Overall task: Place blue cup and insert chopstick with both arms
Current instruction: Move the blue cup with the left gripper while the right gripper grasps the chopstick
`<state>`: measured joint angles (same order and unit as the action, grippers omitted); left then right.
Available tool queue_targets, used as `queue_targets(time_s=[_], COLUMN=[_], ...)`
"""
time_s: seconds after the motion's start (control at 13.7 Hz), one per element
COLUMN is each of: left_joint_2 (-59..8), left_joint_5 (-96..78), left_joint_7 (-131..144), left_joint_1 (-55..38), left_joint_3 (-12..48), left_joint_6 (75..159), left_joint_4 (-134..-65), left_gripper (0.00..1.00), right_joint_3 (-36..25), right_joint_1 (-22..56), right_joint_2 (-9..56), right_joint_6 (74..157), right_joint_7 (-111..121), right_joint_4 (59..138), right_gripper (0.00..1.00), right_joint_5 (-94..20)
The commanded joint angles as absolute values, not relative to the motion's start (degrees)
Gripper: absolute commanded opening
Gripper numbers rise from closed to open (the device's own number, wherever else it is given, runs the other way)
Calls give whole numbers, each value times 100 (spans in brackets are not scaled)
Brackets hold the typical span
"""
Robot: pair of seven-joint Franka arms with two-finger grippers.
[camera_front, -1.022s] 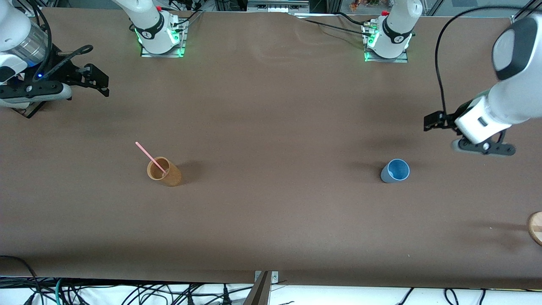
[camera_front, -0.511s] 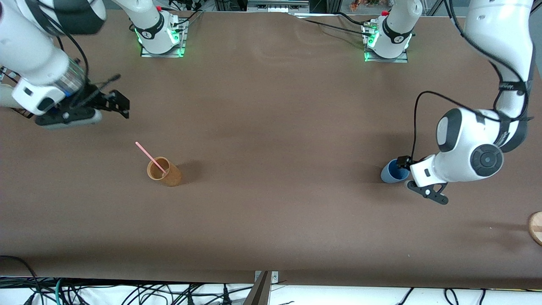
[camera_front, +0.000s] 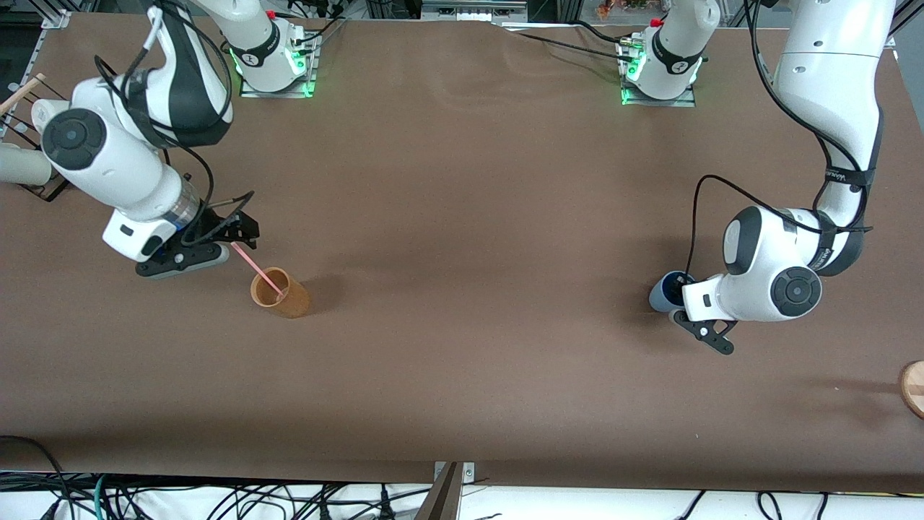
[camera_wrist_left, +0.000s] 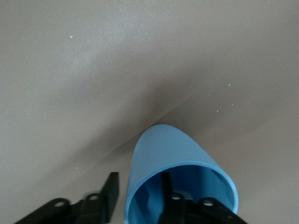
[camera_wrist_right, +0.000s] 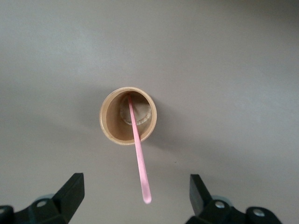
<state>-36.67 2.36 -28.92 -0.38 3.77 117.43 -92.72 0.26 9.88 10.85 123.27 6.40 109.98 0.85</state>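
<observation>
The orange-brown cup's opening (camera_front: 264, 294) is much wider than the chopstick leaning on its rim, so I expect the pale-pink chopstick (camera_front: 255, 268) to slip out freely and leave that cup upright when the robot lifts the chopstick.
The blue cup (camera_front: 658, 294) stands upright toward the left arm's end of the table. My left gripper (camera_front: 680, 287) is down at it and closing. In the left wrist view its jaws (camera_wrist_left: 138, 186) straddle the wall of the blue cup (camera_wrist_left: 168, 149), one finger inside and one outside with a gap. The pale-pink chopstick (camera_front: 254, 265) leans in the orange-brown cup (camera_front: 281, 294) toward the right arm's end. My right gripper (camera_front: 242, 230) is open over the chopstick's upper end. In the right wrist view the chopstick's tip (camera_wrist_right: 145, 196) lies between the spread jaws (camera_wrist_right: 135, 186), untouched, above the orange-brown cup (camera_wrist_right: 127, 116).
A round wooden object (camera_front: 914, 388) lies at the table's edge by the left arm's end. A rack with sticks (camera_front: 25, 90) stands at the right arm's end. Bare brown table lies between the two cups.
The right arm swung down from the table's end until its gripper is over the chopstick's top. The left arm dropped a long way down onto the blue cup, covering more of it.
</observation>
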Motion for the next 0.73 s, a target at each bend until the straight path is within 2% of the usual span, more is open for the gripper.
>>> queue_targets(time_s=[0.0, 0.22, 0.44, 0.51, 0.66], left_joint_2=[-3639, -3428, -3428, -3463, -3524], left_joint_5=[334, 264, 263, 255, 272], left_joint_7=[-2997, -2909, -1956, -1351, -102], left_joint_1=[-88, -149, -202, -315, -779], left_joint_3=[395, 815, 1746, 1949, 2100], left_joint_6=[11672, 11541, 11461, 11461, 11496], left_joint_4=[-9070, -9053, -8983, -8982, -8965], left_gripper=[0, 0, 0, 0, 0], right_joint_3=[53, 62, 62, 62, 62], right_joint_1=[941, 932, 932, 932, 932], right_joint_2=[1115, 1353, 1590, 1634, 1670], right_joint_6=[12742, 13069, 13236, 13245, 13245], right_joint_7=[1071, 1256, 1459, 1468, 1468], right_joint_4=[11328, 11470, 11470, 11470, 11470], right_gripper=[95, 88, 82, 74, 52], right_joint_5=[26, 35, 35, 35, 35])
